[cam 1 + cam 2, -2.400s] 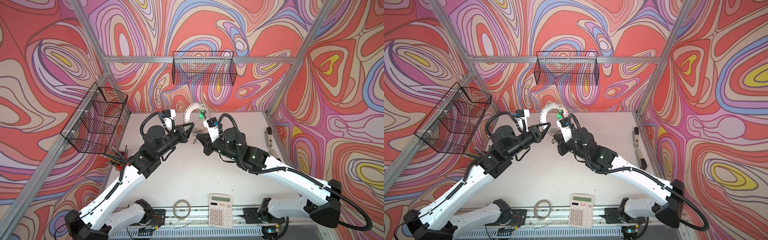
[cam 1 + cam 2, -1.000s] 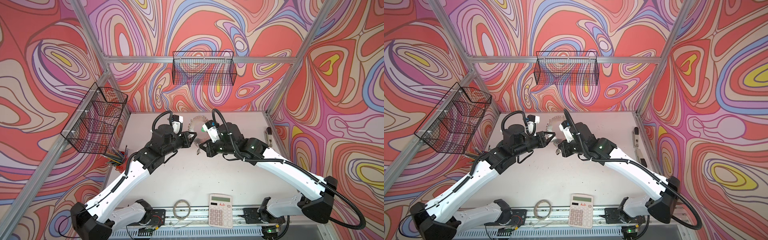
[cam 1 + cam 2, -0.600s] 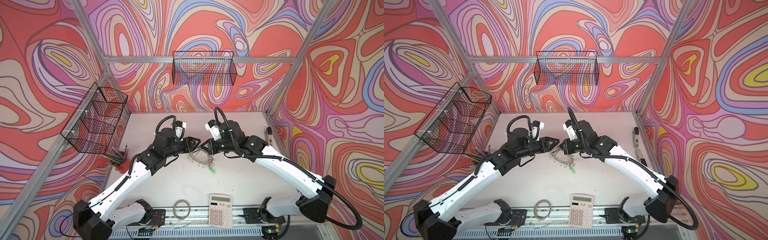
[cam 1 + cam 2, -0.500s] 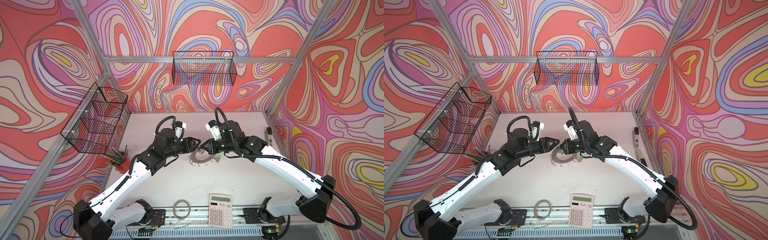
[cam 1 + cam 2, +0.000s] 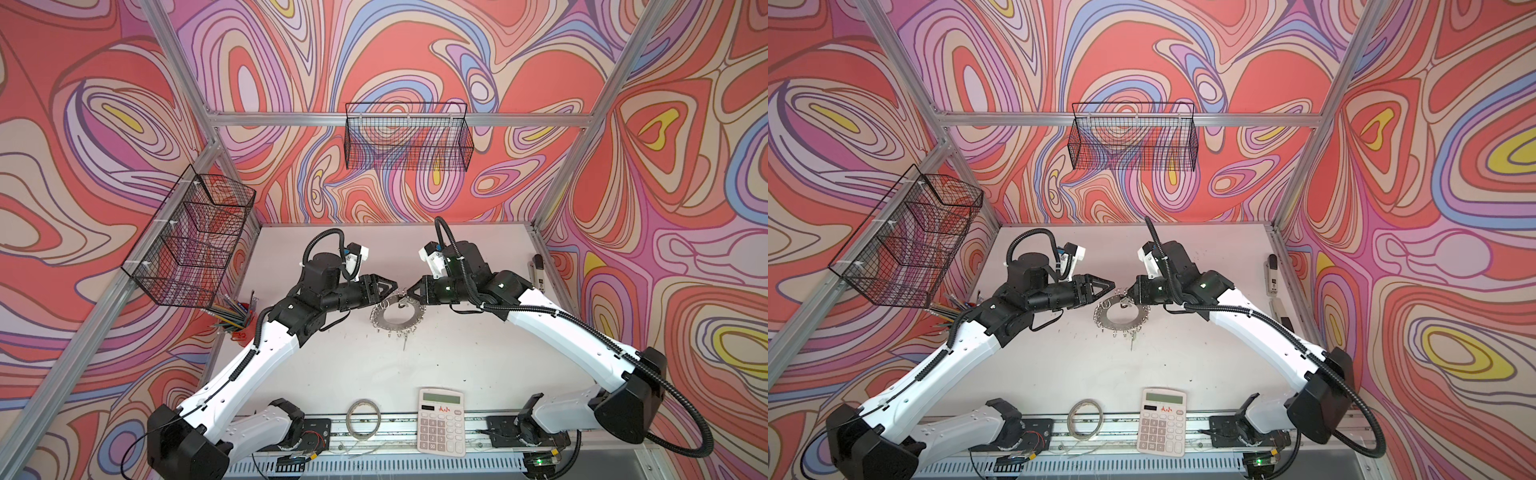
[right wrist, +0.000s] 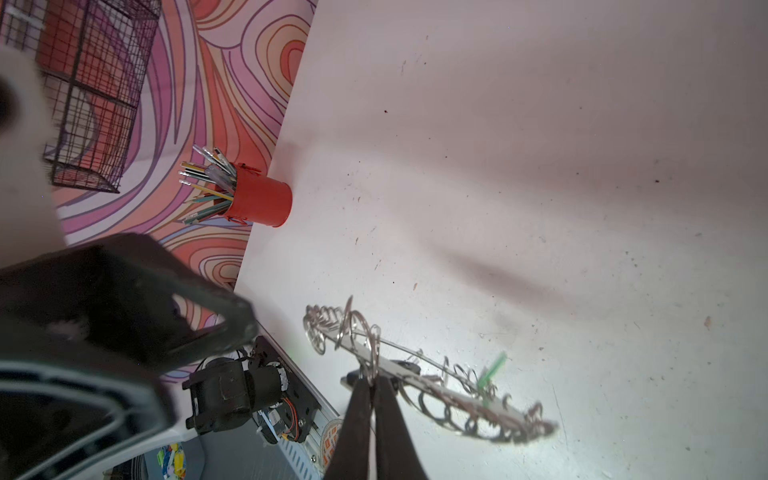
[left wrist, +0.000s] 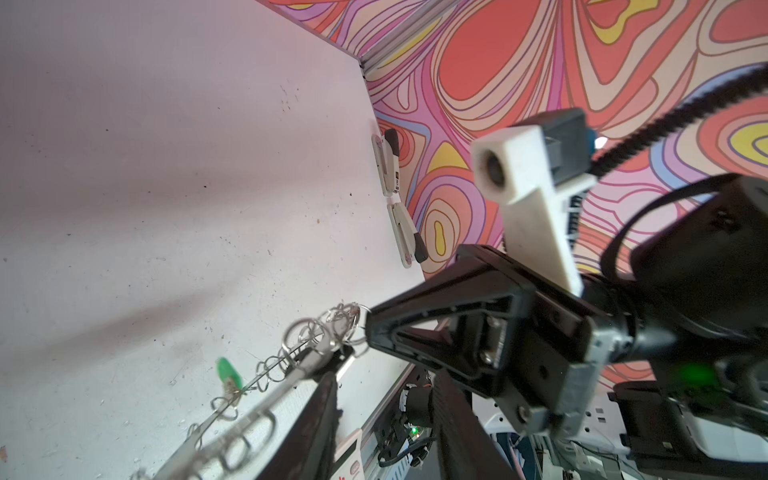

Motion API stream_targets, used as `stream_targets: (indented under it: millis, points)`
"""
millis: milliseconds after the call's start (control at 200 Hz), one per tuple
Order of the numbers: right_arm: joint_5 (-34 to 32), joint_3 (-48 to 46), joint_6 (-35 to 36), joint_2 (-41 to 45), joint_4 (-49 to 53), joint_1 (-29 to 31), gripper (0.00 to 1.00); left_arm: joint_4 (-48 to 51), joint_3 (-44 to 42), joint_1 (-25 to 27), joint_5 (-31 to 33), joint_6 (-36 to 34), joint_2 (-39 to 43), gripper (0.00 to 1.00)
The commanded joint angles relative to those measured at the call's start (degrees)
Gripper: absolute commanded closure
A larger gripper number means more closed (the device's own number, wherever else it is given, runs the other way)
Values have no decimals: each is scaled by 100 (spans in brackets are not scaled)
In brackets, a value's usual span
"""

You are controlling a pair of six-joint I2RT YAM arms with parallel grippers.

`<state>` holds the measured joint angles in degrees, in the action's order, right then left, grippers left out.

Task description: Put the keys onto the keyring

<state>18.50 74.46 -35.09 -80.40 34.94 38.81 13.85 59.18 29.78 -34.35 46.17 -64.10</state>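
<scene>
The keyring's edge (image 7: 249, 422) is outside my left gripper's open fingers, so next my left gripper goes down lower and reaches the wire loop (image 6: 368, 340) at my right gripper's fingers.
The keyring (image 5: 397, 327), a silver disc edged with wire loops, hangs between the two grippers in both top views, and its far end is blurred in the right wrist view. My right gripper (image 6: 370, 380) is shut on one wire loop at the keyring's (image 6: 457, 399) rim. My left gripper (image 7: 386, 386) is open, with the keyring's edge (image 7: 291, 374) lying along the outside of one finger (image 7: 322, 415). A key with a green tag (image 7: 227, 372) dangles from a loop on the keyring's near side (image 6: 492, 368). A small black oval (image 6: 407, 365) sits by the right fingertips. I cannot tell whether it is a key's tag.
A calculator (image 5: 440, 422) and a translucent tape roll (image 5: 364, 417) lie at the table's front edge. A red cup of pens (image 6: 259, 199) stands at the left edge. Two staplers (image 7: 388, 166) lie along the right edge. Wire baskets (image 5: 407, 141) hang on the walls.
The left gripper moved towards the front, and the right one moved right. The left gripper opened and let go, and the keyring swung down to hang from the right gripper.
</scene>
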Motion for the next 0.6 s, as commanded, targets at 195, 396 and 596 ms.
stream_targets:
  millis: [195, 396, 596]
  points:
    - [-41, 236, -538, -92, 121, -322, 100, -178, -220, 707, -342, -286, 190, 59]
    - [368, 337, -667, -29, 236, -426, 100, -1406, -1068, 819, -152, -536, 155, 54]
    - [582, 608, -549, -2, 593, -444, 100, -2094, -1338, 810, -157, -1119, -235, 45]
